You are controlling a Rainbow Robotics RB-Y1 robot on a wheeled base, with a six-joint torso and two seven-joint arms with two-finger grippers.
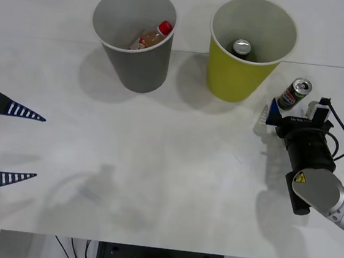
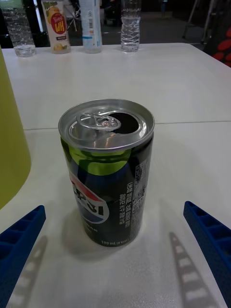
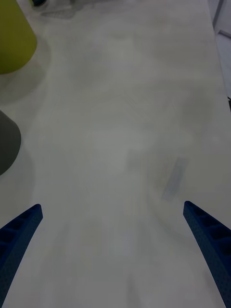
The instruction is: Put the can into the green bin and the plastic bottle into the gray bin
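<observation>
A silver-topped can point(image 1: 241, 48) already takes up room in the deep green bin. I expect the opened can point(image 1: 294, 94) to tip onto its side when I drop it in.
The can point(image 1: 294, 94) stands upright on the table just right of the green bin point(image 1: 233, 77); it is black with a red, white and blue logo and an opened silver top point(image 2: 108, 168). My right gripper point(image 1: 292, 112) is open close in front of it, its blue fingers point(image 2: 21, 236) wide on either side and not touching it. The plastic bottle point(image 1: 152, 36), red-capped, lies tilted inside the gray bin point(image 1: 142, 70). At the table's left edge my left gripper point(image 1: 10, 143) hangs open and holds nothing point(image 3: 111, 208).
A second dark can with a plain silver top point(image 1: 242, 47) sits inside the green bin. The green bin's wall point(image 2: 9, 144) rises close beside the can. A juice carton point(image 2: 57, 24) and clear bottles point(image 2: 130, 24) stand at the table's far edge.
</observation>
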